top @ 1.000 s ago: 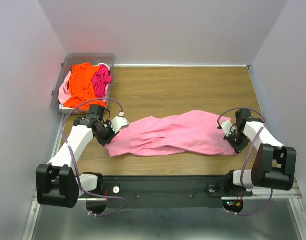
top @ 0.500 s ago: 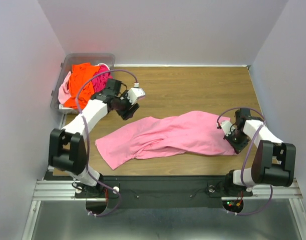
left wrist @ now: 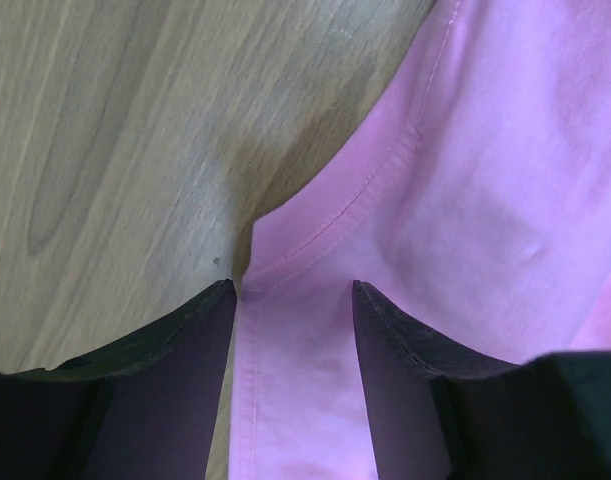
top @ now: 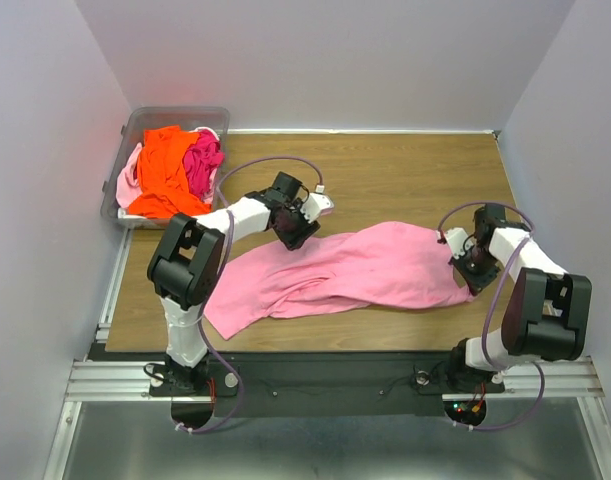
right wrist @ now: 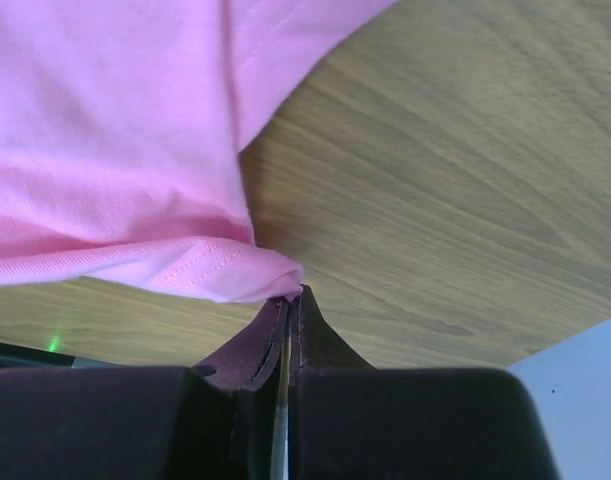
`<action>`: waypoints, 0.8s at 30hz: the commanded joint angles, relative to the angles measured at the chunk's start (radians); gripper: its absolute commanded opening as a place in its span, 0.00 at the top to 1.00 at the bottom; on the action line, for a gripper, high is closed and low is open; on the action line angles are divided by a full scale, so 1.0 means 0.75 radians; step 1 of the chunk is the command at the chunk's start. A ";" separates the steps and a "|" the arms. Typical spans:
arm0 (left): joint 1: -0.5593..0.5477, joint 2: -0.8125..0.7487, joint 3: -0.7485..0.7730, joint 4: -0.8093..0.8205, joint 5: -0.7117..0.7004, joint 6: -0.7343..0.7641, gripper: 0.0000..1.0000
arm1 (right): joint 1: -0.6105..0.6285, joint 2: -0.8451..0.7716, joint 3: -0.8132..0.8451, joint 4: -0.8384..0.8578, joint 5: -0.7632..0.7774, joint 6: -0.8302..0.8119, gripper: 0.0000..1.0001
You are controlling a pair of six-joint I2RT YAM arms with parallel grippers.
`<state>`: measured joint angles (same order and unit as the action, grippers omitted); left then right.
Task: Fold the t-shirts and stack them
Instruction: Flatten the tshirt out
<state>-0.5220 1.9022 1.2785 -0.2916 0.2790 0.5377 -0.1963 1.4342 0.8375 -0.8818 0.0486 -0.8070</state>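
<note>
My grippers are on either side of folds that bunch the light pink t-shirt (top: pixel 327 282). My right gripper should pull the t-shirt's folded hem (right wrist: pixel 235 268) away while my left gripper pulls the t-shirt's far edge toward the bin.
A light pink t-shirt (top: pixel 365 268) lies crumpled lengthwise across the wooden table. My left gripper (top: pixel 297 230) is at the shirt's far left edge. In the left wrist view it (left wrist: pixel 293 292) is open, its fingers (left wrist: pixel 185 380) straddling a hemmed edge of the shirt (left wrist: pixel 465 200). My right gripper (top: pixel 469 264) is at the shirt's right end. In the right wrist view it (right wrist: pixel 291 296) is shut on a folded hem of the shirt (right wrist: pixel 135 180). Orange (top: pixel 163 170), hot pink (top: pixel 203 160) and pale pink (top: pixel 129 172) shirts lie heaped in the bin.
The clear plastic bin (top: pixel 137 122) stands at the far left corner of the table (top: pixel 385 170). Grey walls close in the back and both sides. The black mounting rail (top: pixel 325 368) runs along the near edge.
My left arm has swung from the shirt's near-left corner up and right to its far edge. The shirt's left end now lies spread toward the near left. My right gripper has barely moved.
</note>
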 commanded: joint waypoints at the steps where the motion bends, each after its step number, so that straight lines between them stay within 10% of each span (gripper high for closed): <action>1: -0.020 0.016 0.046 0.035 -0.084 -0.013 0.51 | -0.035 0.041 0.082 0.034 -0.020 0.025 0.99; 5: 0.027 0.053 0.077 0.013 -0.169 -0.026 1.00 | -0.065 0.082 0.119 0.051 -0.020 0.021 0.99; 24: 0.379 -0.540 -0.565 -0.219 -0.292 0.156 1.00 | -0.192 -0.045 -0.037 0.049 0.080 -0.229 0.99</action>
<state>-0.2310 1.5455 0.9382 -0.3893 0.1120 0.6064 -0.3225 1.4250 0.8062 -0.8547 0.0734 -0.9199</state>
